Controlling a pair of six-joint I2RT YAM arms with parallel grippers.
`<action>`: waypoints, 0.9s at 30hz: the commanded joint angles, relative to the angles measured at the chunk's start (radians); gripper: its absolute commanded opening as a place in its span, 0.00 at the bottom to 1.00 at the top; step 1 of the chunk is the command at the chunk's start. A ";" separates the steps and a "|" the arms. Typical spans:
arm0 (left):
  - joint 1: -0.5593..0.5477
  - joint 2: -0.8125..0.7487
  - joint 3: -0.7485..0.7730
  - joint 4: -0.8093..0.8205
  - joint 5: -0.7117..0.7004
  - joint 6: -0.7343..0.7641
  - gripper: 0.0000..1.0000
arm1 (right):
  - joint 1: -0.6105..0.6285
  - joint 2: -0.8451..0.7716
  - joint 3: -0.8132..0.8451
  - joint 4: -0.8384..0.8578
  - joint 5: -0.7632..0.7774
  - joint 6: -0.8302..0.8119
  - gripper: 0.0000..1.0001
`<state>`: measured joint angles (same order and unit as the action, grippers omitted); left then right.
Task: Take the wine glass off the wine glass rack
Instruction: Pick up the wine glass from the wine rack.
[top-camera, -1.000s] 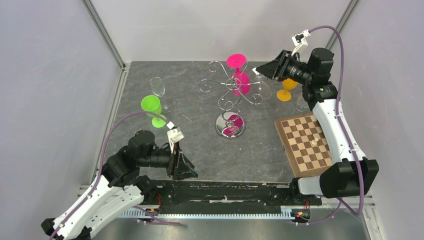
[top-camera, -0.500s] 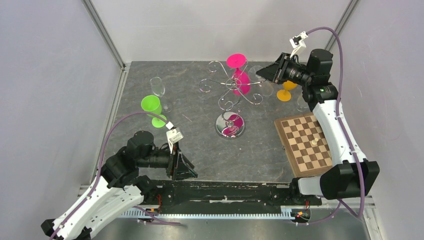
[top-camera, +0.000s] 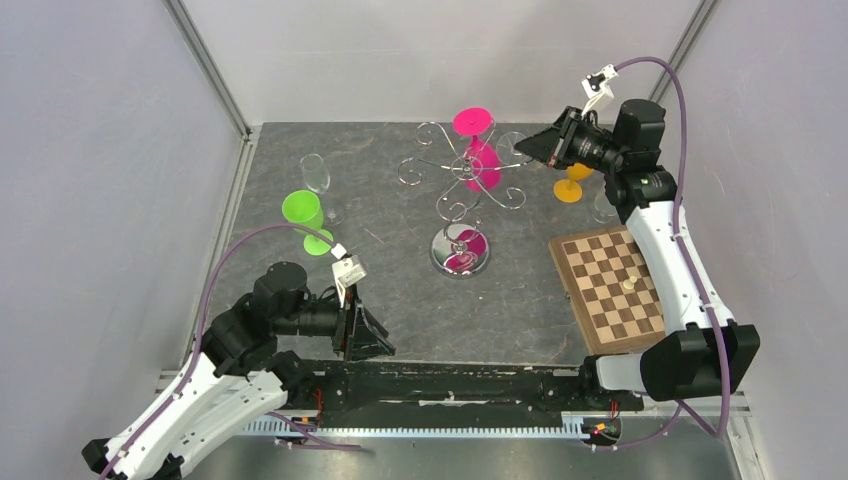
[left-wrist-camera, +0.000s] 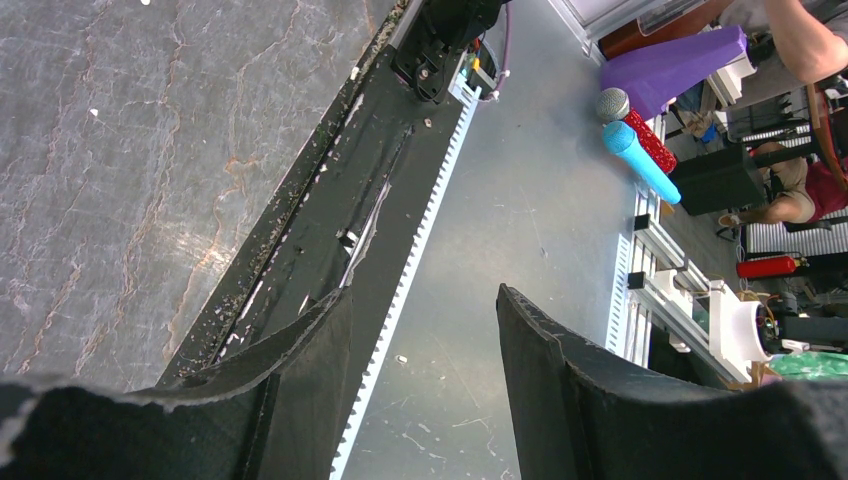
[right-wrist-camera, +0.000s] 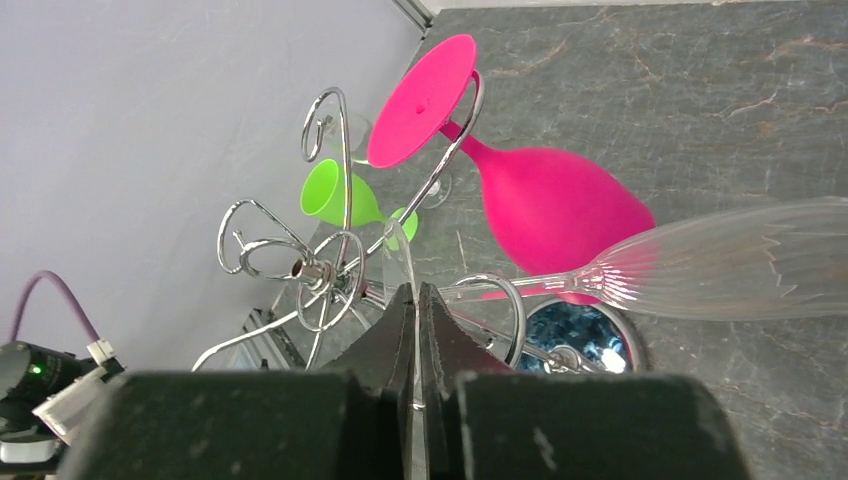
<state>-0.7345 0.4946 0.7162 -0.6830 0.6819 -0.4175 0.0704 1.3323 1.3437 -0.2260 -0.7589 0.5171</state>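
The clear wine glass's stem (right-wrist-camera: 512, 287) is sitting inside the scroll arm's curl. Next, my right gripper backs off and works the stem free of the curl before it pulls away.
The chrome wine glass rack (top-camera: 462, 170) stands mid-table on its round mirrored base (top-camera: 460, 250); it also shows in the right wrist view (right-wrist-camera: 320, 270). A pink wine glass (top-camera: 483, 160) hangs from a far arm. My right gripper (top-camera: 540, 145) is at the rack's right side, shut on the thin foot of a clear wine glass (right-wrist-camera: 720, 260). That glass is upside down, its stem passing by a scroll arm (right-wrist-camera: 500, 295). In the right wrist view the gripper (right-wrist-camera: 414, 292) pinches the foot edge-on. My left gripper (top-camera: 372, 335) is open and empty near the table's front edge.
A green glass (top-camera: 303, 210) and a clear glass (top-camera: 316, 175) stand at the left. An orange glass (top-camera: 570, 185) and another clear glass (top-camera: 603, 208) stand behind the right arm. A chessboard (top-camera: 610, 285) lies at the right. Enclosure walls surround the table.
My right gripper has closed on the clear glass's foot, almost without moving from its place. The left arm has not moved.
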 joint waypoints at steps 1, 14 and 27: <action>0.005 -0.009 0.003 0.014 -0.008 -0.042 0.61 | 0.006 -0.044 -0.001 0.088 0.014 0.104 0.00; 0.006 0.002 0.003 0.014 -0.008 -0.043 0.62 | -0.015 -0.071 -0.006 0.157 0.115 0.347 0.00; 0.006 0.003 0.004 0.015 -0.012 -0.045 0.61 | -0.063 -0.119 -0.180 0.381 0.040 0.577 0.00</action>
<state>-0.7345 0.4957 0.7162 -0.6830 0.6815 -0.4179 0.0082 1.2621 1.2018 -0.0048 -0.6853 0.9958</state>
